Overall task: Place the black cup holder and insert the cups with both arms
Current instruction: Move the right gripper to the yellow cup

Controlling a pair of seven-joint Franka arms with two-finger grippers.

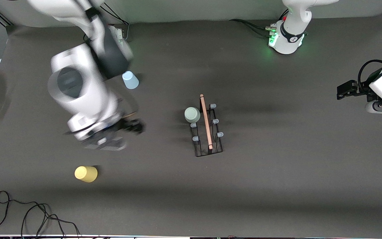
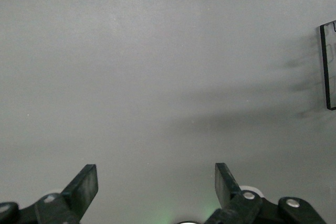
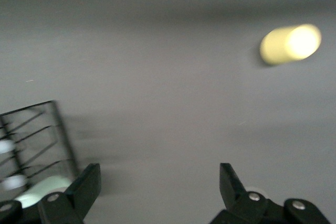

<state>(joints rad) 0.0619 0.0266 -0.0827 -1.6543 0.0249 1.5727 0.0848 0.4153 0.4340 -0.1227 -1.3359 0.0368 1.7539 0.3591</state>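
The pale green cup covers the tip of its peg, so I expect the yellow cup to slide over a free peg and stay there when I lower it.
The black cup holder stands mid-table, its wooden bar handle on top. The pale green cup sits on one of its pegs, on the side toward the right arm's end. The light blue cup stands on the table beside the right arm. The yellow cup stands upside down nearer the front camera. My right gripper is open and empty over bare table between the holder and the yellow cup; its arm is blurred. Its wrist view shows the yellow cup and the holder. My left gripper waits, open and empty, at the left arm's end.
A loose black cable lies near the table's front corner at the right arm's end. The left wrist view shows bare table and one edge of the holder. Cables run to the left arm's base.
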